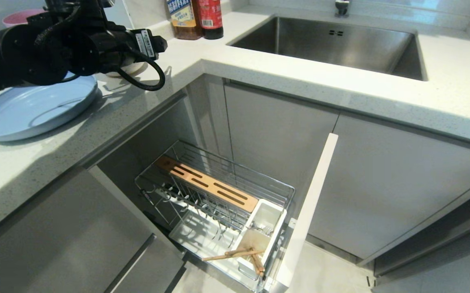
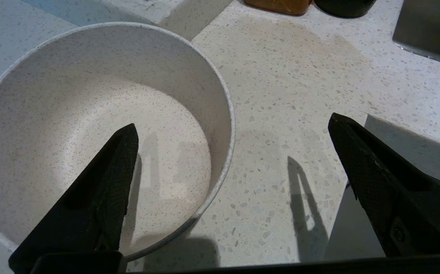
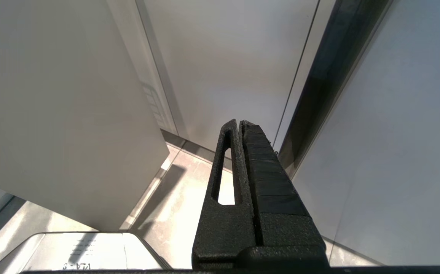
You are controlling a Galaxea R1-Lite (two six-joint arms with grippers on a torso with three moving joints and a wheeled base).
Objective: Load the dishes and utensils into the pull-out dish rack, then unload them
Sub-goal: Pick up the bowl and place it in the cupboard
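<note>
The wire lane point(image 1: 233, 175) behind the wooden knife block is narrow. The cream-white bowl point(image 2: 113, 109) will lie tipped on its side when I let it down there.
The cream-white bowl point(image 2: 90, 114) stands upright on the speckled counter point(image 2: 300, 76). My left gripper point(image 2: 232, 121) hangs open above it: one finger point(image 2: 109, 182) is over the bowl's inside, the other point(image 2: 372, 171) over bare counter, and the rim lies between them untouched. The left arm point(image 1: 76, 40) hides most of the bowl point(image 1: 131, 70) in the head view. The pale blue plate point(image 1: 31, 110) lies flat beside it. Below, the pull-out dish rack point(image 1: 218, 203) stands open with the chopsticks point(image 1: 235, 254) across its white cutlery holder point(image 1: 265, 219). My right gripper point(image 3: 239, 122) is shut and empty near the cabinet fronts.
A steel sink point(image 1: 332, 44) is set in the counter at the back right, with two bottles point(image 1: 196, 18) by its left corner. A pink dish point(image 1: 19, 16) sits behind the left arm. The rack's narrow white door front point(image 1: 312, 203) juts out over the floor, with a wooden knife block point(image 1: 206, 183) inside.
</note>
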